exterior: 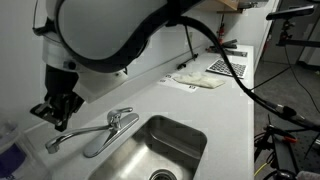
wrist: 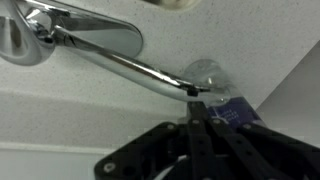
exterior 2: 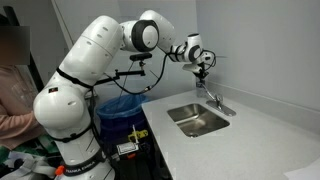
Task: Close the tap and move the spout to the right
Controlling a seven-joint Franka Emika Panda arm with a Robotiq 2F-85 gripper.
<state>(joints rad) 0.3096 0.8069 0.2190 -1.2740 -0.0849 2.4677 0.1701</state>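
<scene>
The spout's tip (exterior: pixel 51 146) hangs outside the sink basin, and my gripper's closed fingers are on the spout's far side. I should push the spout toward the basin (exterior: pixel 165 146).
The tap (exterior: pixel 120 119) is a brushed silver faucet on the white counter behind the sink; its base fills the wrist view's upper left (wrist: pixel 35 30). The spout (exterior: pixel 72 137) reaches away from the basin over the counter. In the wrist view the spout (wrist: pixel 130 62) runs diagonally down to its tip. My gripper (exterior: pixel 58 120) hangs just above the spout's tip, fingers pressed together and holding nothing. Its tips (wrist: pixel 197 100) sit right at the spout's end. In an exterior view the gripper (exterior 2: pixel 203 74) hovers above the tap (exterior 2: pixel 214 100).
The steel sink basin (exterior: pixel 195 135) lies next to the tap, also shown in an exterior view (exterior 2: pixel 185 112). A blue object (wrist: pixel 236 112) sits on the counter near the spout tip. A cloth (exterior: pixel 197 81) and a checkered board (exterior: pixel 225 65) lie farther along the counter. A person (exterior 2: pixel 12 90) stands beside the robot's base.
</scene>
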